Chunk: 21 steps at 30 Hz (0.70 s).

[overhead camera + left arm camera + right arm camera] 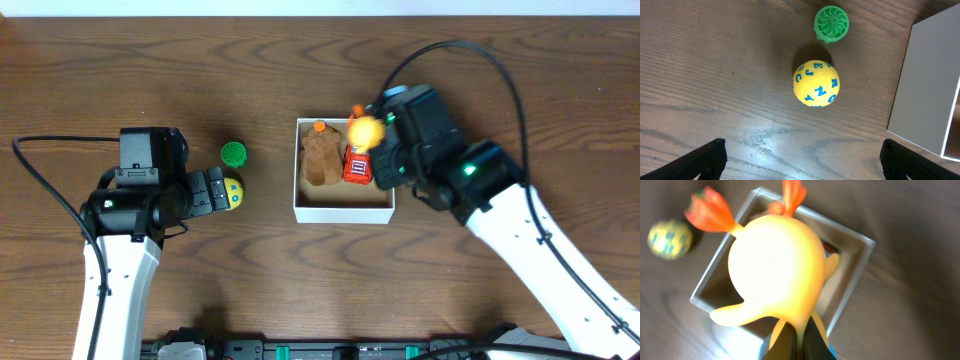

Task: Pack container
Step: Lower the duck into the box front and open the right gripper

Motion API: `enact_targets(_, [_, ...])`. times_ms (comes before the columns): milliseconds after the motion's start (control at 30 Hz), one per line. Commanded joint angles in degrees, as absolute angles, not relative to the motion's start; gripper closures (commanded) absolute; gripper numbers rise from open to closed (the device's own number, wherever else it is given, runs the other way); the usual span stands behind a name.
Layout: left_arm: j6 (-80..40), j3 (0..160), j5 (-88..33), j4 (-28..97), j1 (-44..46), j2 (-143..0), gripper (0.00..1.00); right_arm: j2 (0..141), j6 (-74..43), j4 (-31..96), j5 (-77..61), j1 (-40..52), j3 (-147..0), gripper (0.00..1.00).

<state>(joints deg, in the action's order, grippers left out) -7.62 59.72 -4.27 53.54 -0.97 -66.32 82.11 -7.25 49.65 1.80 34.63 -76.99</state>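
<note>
The container's bottom is open along its near side [345,198]. My right gripper should carry on lowering the yellow toy toward that gap [357,196] and let it go below the container's rim.
The container [343,212] is a square white box with a tan inside, at mid-table. It holds a brown toy [322,158] and a red toy [357,166]. My right gripper [378,140] is shut on a yellow rubber duck-like toy with orange tufts [364,130], held over the box's far right part; it fills the right wrist view [775,270] above the box [866,247]. My left gripper [802,160] is open and empty, just left of a yellow ball with blue letters [816,83], which also shows in the overhead view [233,192].
A small green ribbed cap-like toy [233,153] lies beyond the ball, also in the left wrist view [831,23]. The box's white outer wall [925,85] is at the right of the left wrist view. Cables trail from both arms.
</note>
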Motion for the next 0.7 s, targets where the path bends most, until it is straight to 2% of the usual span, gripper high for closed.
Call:
enact_targets(0, [-7.11, 60.6, -3.6, 53.56, -1.21, -66.24, 0.02, 83.55, 9.78, 49.63, 0.95, 37.36, -76.77, 0.99])
enact_targets(100, [-7.14, 60.6, -3.6, 53.56, -1.21, -66.24, 0.02, 85.91, 23.66, 49.74, -2.13, 38.57, -76.36, 0.99])
enact_targets(200, [-7.11, 60.6, -3.6, 53.56, -1.21, -66.24, 0.02, 88.92, 30.96, 49.47, -1.28, 38.41, -76.27, 0.99])
enact_targets(567, [-7.14, 60.6, -3.6, 53.56, -1.21, -66.24, 0.02, 99.48, 31.81, 47.59, -1.5, 35.48, -76.27, 0.99])
enact_targets(600, [-7.14, 60.6, -3.62, 53.56, -1.21, -66.24, 0.02, 99.5, 31.79, 47.72, -1.52, 35.48, -76.27, 0.97])
enact_targets(633, [-7.14, 60.6, -3.6, 53.56, -1.21, -66.24, 0.02, 99.48, 31.73, 47.88, -1.52, 35.51, -76.27, 0.88])
enact_targets(667, [-7.11, 60.6, -3.6, 53.56, -1.21, -66.24, 0.02, 99.18, 31.09, 48.16, -1.54, 35.55, -76.29, 0.69])
